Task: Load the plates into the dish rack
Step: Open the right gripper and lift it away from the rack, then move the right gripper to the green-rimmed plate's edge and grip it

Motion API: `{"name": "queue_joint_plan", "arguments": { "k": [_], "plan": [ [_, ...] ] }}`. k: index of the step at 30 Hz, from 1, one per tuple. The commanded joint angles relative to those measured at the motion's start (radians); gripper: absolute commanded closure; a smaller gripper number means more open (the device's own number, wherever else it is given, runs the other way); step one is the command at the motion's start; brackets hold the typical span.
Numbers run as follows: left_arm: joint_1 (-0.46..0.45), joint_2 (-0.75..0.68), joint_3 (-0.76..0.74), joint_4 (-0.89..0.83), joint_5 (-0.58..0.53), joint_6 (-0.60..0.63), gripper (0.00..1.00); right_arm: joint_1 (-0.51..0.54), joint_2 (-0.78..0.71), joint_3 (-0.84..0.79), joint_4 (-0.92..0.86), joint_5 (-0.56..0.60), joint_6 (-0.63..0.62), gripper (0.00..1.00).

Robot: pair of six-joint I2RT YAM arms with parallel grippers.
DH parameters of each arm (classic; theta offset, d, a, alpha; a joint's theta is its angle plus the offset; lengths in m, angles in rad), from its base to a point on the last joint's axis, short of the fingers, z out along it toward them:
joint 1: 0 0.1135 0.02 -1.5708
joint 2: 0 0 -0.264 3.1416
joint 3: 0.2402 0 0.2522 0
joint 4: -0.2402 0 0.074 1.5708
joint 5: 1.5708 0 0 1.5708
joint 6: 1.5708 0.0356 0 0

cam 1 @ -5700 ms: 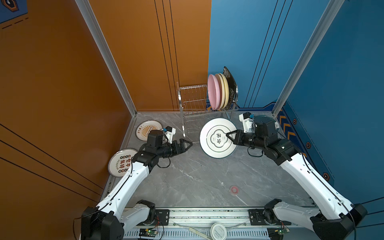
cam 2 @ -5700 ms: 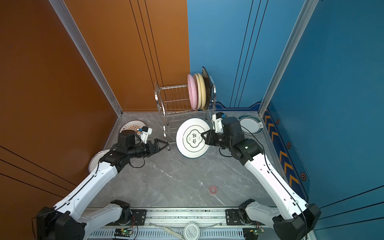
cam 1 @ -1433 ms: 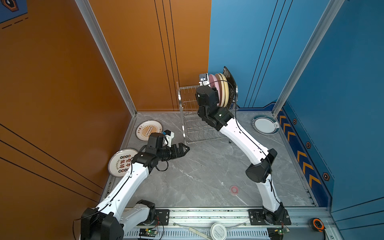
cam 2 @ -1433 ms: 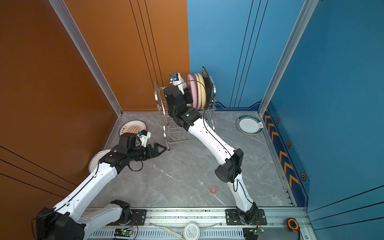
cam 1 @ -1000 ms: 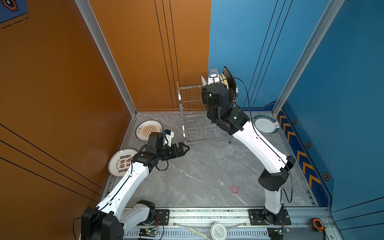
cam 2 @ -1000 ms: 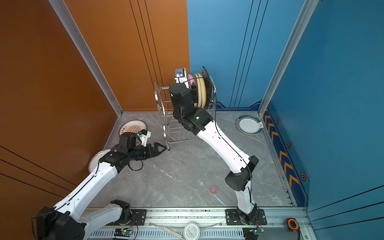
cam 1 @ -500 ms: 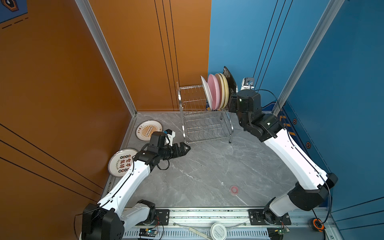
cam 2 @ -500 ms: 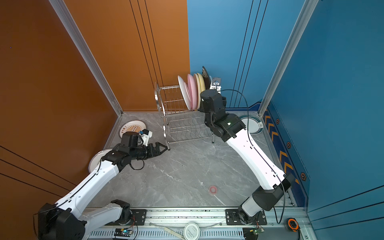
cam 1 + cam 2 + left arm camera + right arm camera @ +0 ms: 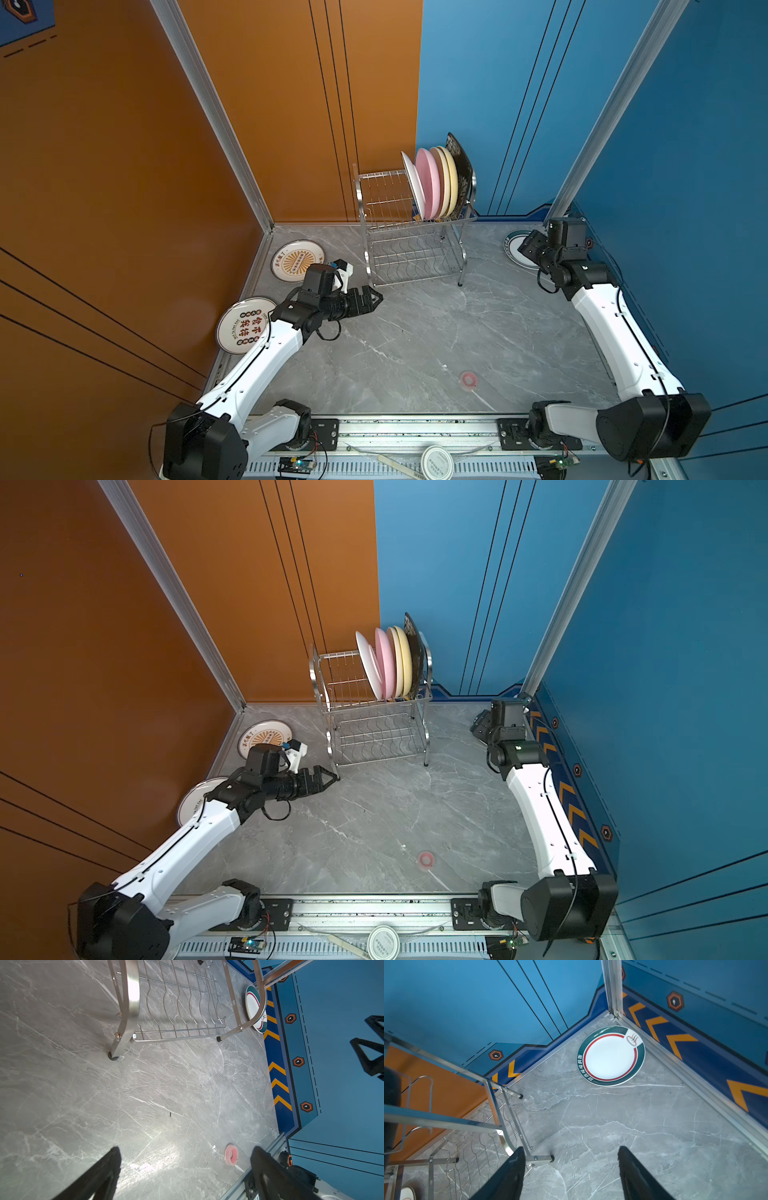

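Note:
The teal-rimmed plate's near edge (image 9: 608, 1084) faces open table, clear of the corner. My right gripper should keep going down toward that edge until my fingers are on both sides of it.
The steel dish rack (image 9: 415, 253) (image 9: 376, 733) stands at the back middle. Its top tier holds several upright plates: white (image 9: 411, 183), pink (image 9: 428, 185), cream-yellow (image 9: 448, 178) and black floral (image 9: 462, 166). A teal-rimmed plate (image 9: 610, 1056) (image 9: 512, 249) lies flat in the back right corner. My right gripper (image 9: 571, 1149) (image 9: 525, 247) hovers over it, open and empty. One orange-printed and one red-printed plate (image 9: 297, 261) (image 9: 243, 324) lie at the left wall. My left gripper (image 9: 186, 1151) (image 9: 377, 296) is open and empty, near the rack's front left leg.
A pink tape ring (image 9: 468, 379) (image 9: 231, 1154) lies on the grey marble table towards the front. A round white lid (image 9: 436, 462) sits on the front rail. Orange and blue walls close in the left, back and right sides.
My right arm has swung from the rack's top tier to the back right corner, leaving a white plate standing in the rack, and its jaws have widened. The left arm has barely moved.

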Motion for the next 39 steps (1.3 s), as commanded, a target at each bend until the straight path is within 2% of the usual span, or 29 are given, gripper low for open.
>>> {"name": "queue_joint_plan", "arguments": {
  "k": [1, 8, 19, 27, 33, 39],
  "plan": [
    [-0.017, 0.012, 0.022, -0.01, -0.027, -0.006, 0.02, -0.096, 0.015, -0.052, 0.106, -0.176, 0.061, 0.28],
    [-0.039, 0.018, 0.017, -0.005, -0.043, -0.017, 0.02, -0.264, 0.161, -0.119, 0.265, -0.335, 0.098, 0.27],
    [-0.046, 0.025, 0.004, 0.013, -0.051, -0.037, 0.02, -0.397, 0.43, -0.124, 0.473, -0.5, 0.183, 0.28],
    [-0.051, 0.054, 0.007, 0.037, -0.048, -0.048, 0.02, -0.429, 0.606, -0.064, 0.568, -0.581, 0.261, 0.33],
    [-0.052, 0.067, 0.011, 0.043, -0.05, -0.052, 0.02, -0.436, 0.678, -0.047, 0.635, -0.614, 0.31, 0.34],
    [-0.052, 0.08, 0.017, 0.043, -0.05, -0.05, 0.02, -0.443, 0.737, -0.022, 0.685, -0.625, 0.351, 0.4]
  ]
}}
